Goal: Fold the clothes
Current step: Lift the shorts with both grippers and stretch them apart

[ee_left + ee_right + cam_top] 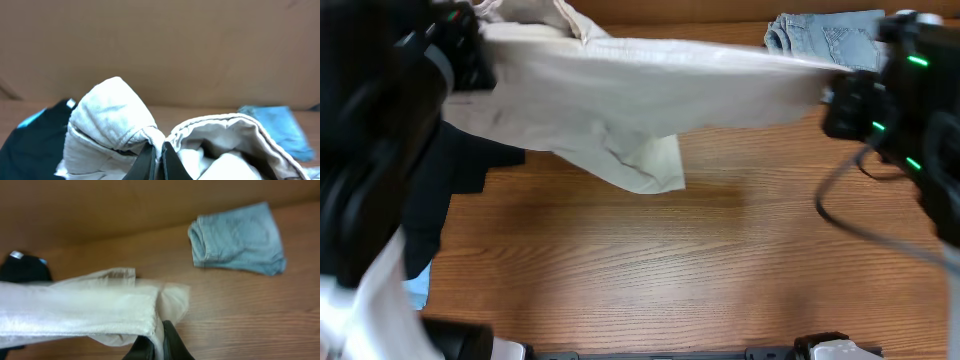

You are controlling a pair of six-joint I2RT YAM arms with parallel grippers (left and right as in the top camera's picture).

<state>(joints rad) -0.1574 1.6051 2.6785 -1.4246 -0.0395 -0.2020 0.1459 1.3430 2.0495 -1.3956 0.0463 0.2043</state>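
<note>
The beige shorts' drooping part is hanging on the near side of the shorts' tight edge. I should swing it toward the cardboard wall before I lay the shorts flat.
The beige khaki shorts hang stretched above the table between my two grippers, with one part drooping toward the wood. My left gripper at the back left is shut on a bunched fold of the cloth. At the right end my right gripper is shut on the other edge of the shorts. In the right wrist view the cloth runs off to the left as a taut band.
Folded light-blue denim shorts lie at the back right, also seen in the right wrist view. A black T-shirt lies at the left under the left arm. A cardboard wall backs the wooden table.
</note>
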